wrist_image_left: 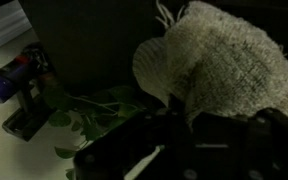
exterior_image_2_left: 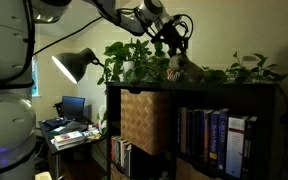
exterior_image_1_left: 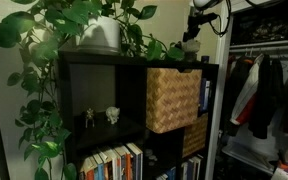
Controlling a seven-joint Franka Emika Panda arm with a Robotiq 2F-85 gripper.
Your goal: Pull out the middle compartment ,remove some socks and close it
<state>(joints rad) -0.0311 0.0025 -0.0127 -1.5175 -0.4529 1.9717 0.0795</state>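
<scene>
I should move my gripper down before I let go, because the pale socks (exterior_image_2_left: 187, 70) hang just above the top board of the black shelf (exterior_image_2_left: 192, 83). I should let go once they rest there.
My gripper (exterior_image_1_left: 191, 42) (exterior_image_2_left: 172, 58) hangs just over the top of the black shelf unit (exterior_image_1_left: 134, 60), shut on the socks (wrist_image_left: 224, 55), a pale knitted bundle that fills the upper right of the wrist view. In an exterior view the socks (exterior_image_2_left: 175, 70) show as a small light lump under the fingers, at the shelf's top board. The middle compartment (exterior_image_1_left: 172, 98) (exterior_image_2_left: 144, 120), a tan woven wicker basket, sits in its cell below the gripper and stands a little proud of the shelf front. In the wrist view my gripper's (wrist_image_left: 179, 108) fingers are dark and hard to make out.
A leafy potted plant (exterior_image_1_left: 99, 35) (exterior_image_2_left: 144, 60) spreads over the shelf top beside the gripper. A smaller, darker basket (exterior_image_1_left: 194, 136) sits lower down. Books (exterior_image_1_left: 114, 162) (exterior_image_2_left: 214, 140) fill other cells, beside small figurines (exterior_image_1_left: 112, 114). Clothes (exterior_image_1_left: 264, 90) hang alongside; a desk lamp (exterior_image_2_left: 74, 65) stands nearby.
</scene>
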